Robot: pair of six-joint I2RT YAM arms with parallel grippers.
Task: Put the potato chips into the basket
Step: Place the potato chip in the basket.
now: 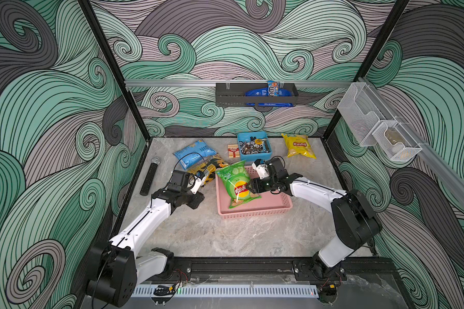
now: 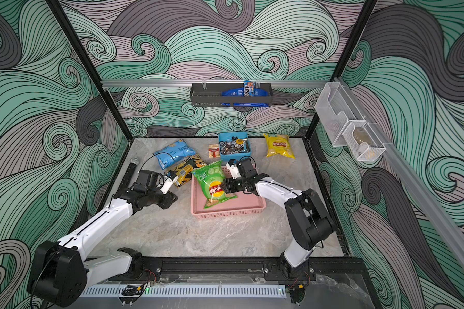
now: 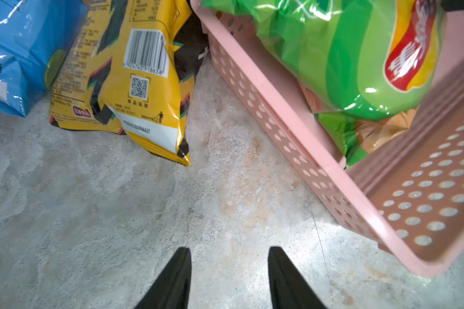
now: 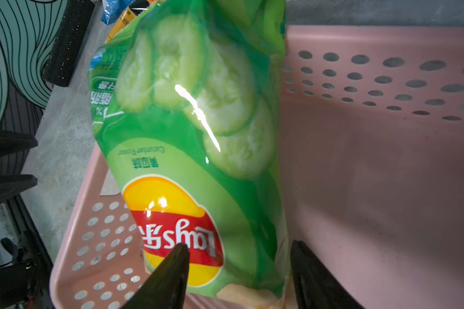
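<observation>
The green bag's top end (image 1: 232, 168) lies over the basket's rim. My right gripper should pull the bag's edge (image 1: 248, 179) down inside the basket before it reaches for the yellow bag.
The green bag of potato chips (image 1: 236, 184) (image 4: 198, 133) lies tilted in the pink basket (image 1: 255, 212) (image 4: 386, 160), its top end resting over the basket's far-left rim. My right gripper (image 1: 249, 187) (image 4: 239, 244) hangs over the bag's logo end. Its jaws are apart, one finger over the logo and the other just off the bag's edge, and the foil shows no squeeze. My left gripper (image 1: 194, 204) (image 3: 229, 248) is open over bare table, left of the basket. The black-and-yellow bag (image 1: 206, 168) (image 3: 134, 80) and the light blue bag (image 1: 193, 153) lie behind it. The yellow bag (image 1: 298, 145) lies at the back right.
A blue tray (image 1: 268, 155) of metal bits and a small red-and-cream box (image 1: 233, 150) stand behind the basket. A black rod (image 1: 150, 176) lies along the left edge. A dark rack (image 1: 255, 97) hangs on the back wall, mesh holders (image 1: 381, 133) on the right wall.
</observation>
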